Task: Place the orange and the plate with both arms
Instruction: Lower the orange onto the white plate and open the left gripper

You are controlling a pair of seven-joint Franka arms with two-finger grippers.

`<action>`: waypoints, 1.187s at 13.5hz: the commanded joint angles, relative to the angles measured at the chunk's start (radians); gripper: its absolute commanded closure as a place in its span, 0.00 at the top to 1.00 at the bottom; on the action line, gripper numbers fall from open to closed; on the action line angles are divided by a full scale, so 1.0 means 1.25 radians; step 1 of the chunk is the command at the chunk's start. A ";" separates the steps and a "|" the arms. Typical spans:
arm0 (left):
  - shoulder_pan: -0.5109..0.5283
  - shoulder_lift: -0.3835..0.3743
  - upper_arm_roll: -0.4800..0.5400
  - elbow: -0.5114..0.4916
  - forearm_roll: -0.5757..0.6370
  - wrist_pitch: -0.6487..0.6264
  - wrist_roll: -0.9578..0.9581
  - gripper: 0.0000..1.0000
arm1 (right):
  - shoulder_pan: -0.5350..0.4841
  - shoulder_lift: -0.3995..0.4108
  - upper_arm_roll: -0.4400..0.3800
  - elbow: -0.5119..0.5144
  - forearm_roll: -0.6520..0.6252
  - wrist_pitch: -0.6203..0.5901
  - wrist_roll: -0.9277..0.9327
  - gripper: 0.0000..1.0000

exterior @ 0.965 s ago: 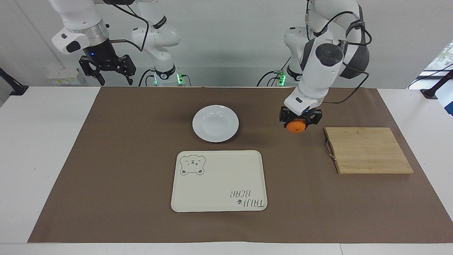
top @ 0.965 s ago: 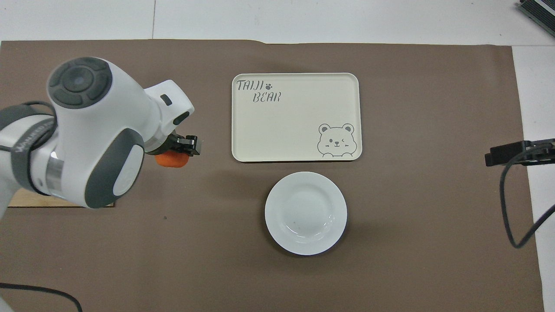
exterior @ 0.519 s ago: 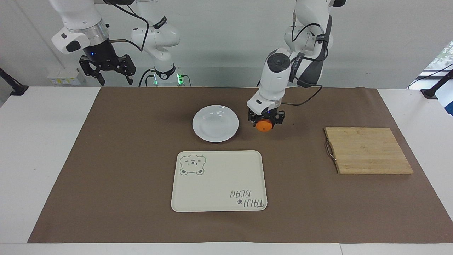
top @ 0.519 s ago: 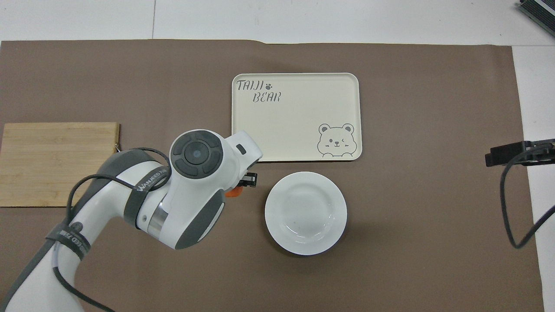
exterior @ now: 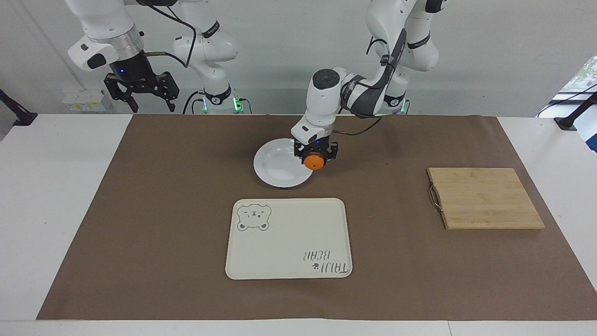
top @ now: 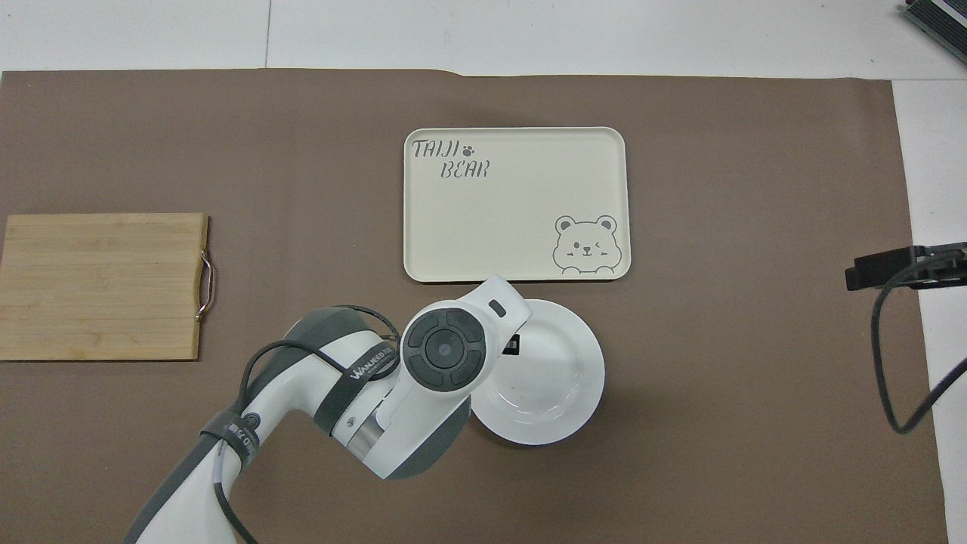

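The orange [exterior: 314, 162] is low at the empty white plate's rim. My left gripper carries on going toward the plate's middle [exterior: 283, 163] and lets go of the orange inside the plate's rim.
The orange [exterior: 314, 161] is held in my left gripper [exterior: 315, 157], which is shut on it just above the rim of the white plate [exterior: 279, 168], at the plate's edge toward the left arm's end. In the overhead view the left arm covers the orange and part of the plate [top: 555, 378]; only a bit of the left gripper [top: 512, 344] shows. My right gripper [exterior: 141, 99] is open and empty, raised over the right arm's end of the table, where the arm waits; it shows at the right edge of the overhead view [top: 899, 268].
A cream bear tray [exterior: 289, 238] lies just farther from the robots than the plate, also in the overhead view [top: 514, 204]. A wooden cutting board [exterior: 485, 198] with a metal handle lies toward the left arm's end [top: 102, 285]. A brown mat [exterior: 163, 210] covers the table.
My left gripper has carried the orange from beside the cutting board across to the plate's rim. The plate and the right arm have not moved.
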 commanded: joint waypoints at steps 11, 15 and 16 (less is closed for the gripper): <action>-0.102 0.078 0.013 -0.006 -0.037 0.163 -0.215 1.00 | -0.015 -0.020 0.005 -0.025 0.011 0.004 -0.021 1.00; -0.080 0.022 0.017 -0.003 -0.037 0.108 -0.202 1.00 | -0.030 -0.013 0.005 -0.014 0.009 0.004 -0.019 1.00; -0.057 0.006 0.015 0.004 -0.037 0.080 -0.196 1.00 | -0.025 -0.013 0.007 -0.014 0.009 0.000 -0.017 1.00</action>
